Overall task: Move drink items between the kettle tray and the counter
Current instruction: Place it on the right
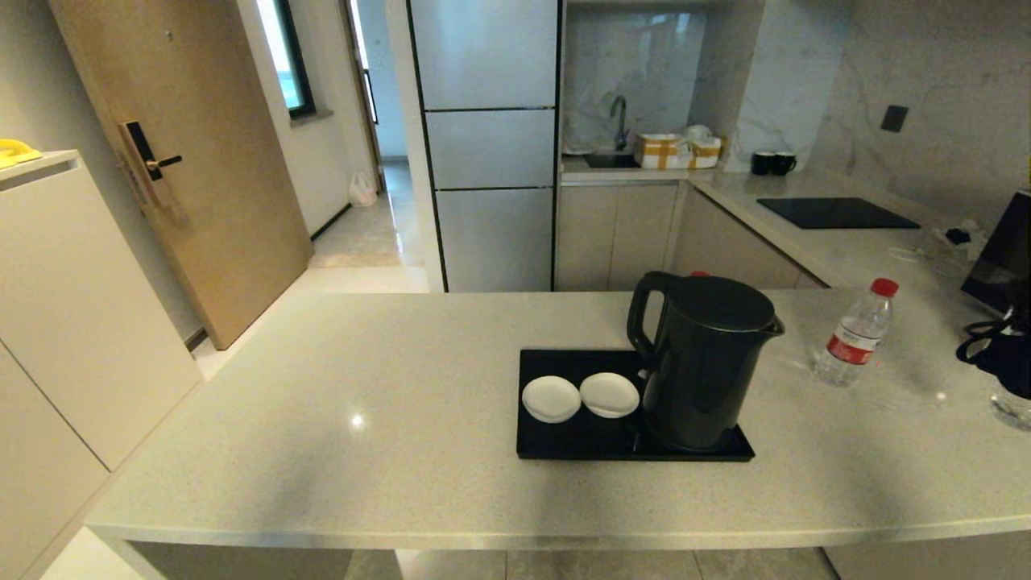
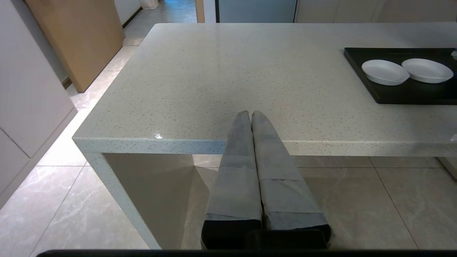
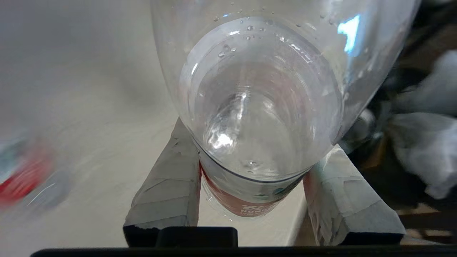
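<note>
The second water bottle's base (image 1: 1012,410) points down over open counter (image 3: 242,233), clear of the other bottle, so my right gripper should continue lowering it until it stands, then let go.
A clear water bottle (image 1: 854,334) with a red cap stands upright on the pale speckled counter (image 1: 362,403), to the right of the black kettle tray (image 1: 564,443). At the counter's far right, my right gripper (image 1: 999,354) is shut on the second water bottle (image 3: 257,117), whose base (image 1: 1015,407) shows below it. In the right wrist view both fingers (image 3: 171,185) press the bottle's labelled sides. The other bottle (image 3: 21,178) shows as a blur. My left gripper (image 2: 251,113) is shut and empty, at the counter's front edge (image 2: 178,144), left of the tray (image 2: 392,96).
A black kettle (image 1: 705,370) and two small white dishes (image 1: 551,399) (image 1: 610,395) sit on the tray. A black cooktop panel (image 1: 838,213) and two dark cups (image 1: 773,163) are on the back counter. Dark clutter and cables (image 1: 1003,250) lie at the far right edge.
</note>
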`<state>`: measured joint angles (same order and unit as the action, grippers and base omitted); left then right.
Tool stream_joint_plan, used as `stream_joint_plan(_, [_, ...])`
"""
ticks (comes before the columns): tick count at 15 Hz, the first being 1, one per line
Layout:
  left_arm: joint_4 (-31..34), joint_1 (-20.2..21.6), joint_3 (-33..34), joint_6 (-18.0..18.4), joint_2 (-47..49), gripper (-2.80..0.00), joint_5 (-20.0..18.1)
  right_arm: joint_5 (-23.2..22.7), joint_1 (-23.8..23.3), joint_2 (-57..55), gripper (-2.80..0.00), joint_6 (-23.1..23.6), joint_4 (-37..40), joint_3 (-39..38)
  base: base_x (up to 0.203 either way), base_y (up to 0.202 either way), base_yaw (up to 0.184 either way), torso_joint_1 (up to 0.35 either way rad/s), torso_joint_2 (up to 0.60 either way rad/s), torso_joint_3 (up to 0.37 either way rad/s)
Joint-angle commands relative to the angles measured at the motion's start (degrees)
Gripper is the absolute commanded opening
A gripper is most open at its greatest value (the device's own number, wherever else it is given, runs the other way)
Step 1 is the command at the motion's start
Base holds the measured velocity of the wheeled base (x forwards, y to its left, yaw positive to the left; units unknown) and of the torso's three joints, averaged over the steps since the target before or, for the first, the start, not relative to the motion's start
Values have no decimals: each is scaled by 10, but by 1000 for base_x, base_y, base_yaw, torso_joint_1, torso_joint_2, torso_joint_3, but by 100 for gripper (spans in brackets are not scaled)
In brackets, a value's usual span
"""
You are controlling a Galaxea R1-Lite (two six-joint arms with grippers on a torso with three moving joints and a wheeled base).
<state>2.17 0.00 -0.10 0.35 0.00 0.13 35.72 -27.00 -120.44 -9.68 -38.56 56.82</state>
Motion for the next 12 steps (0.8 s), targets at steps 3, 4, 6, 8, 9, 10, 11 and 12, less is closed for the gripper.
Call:
stream_joint_plan(3, [0,0,0,0,0,-280,0,1,-35,-74,-280,23,-92,-1,0,0,0,0,0,0])
stream_joint_plan(4, [0,1,0,0,0,-280,0,2,-37,-93,-280,29,-114,3,0,0,0,0,0,0])
stream_joint_plan(6, [0,0,0,0,0,-280,0,2,-39,-130,-280,40,-165,10,0,0,0,0,0,0])
stream_joint_plan(8, [-1,0,0,0,0,-280,0,2,-39,-161,-280,62,-220,14,0,0,0,0,0,0])
stream_joint_plan(9, [0,1,0,0,0,-280,0,2,-39,-177,-280,70,-243,22,0,0,0,0,0,0])
stream_joint_plan(10, [0,1,0,0,0,-280,0,2,-41,-192,-280,73,-258,29,0,0,0,0,0,0])
stream_joint_plan(11, [0,1,0,0,0,-280,0,2,-42,-206,-280,75,-265,37,0,0,0,0,0,0])
stream_joint_plan(12, [0,0,0,0,0,-280,0,2,-43,-222,-280,77,-270,49,0,0,0,0,0,0])
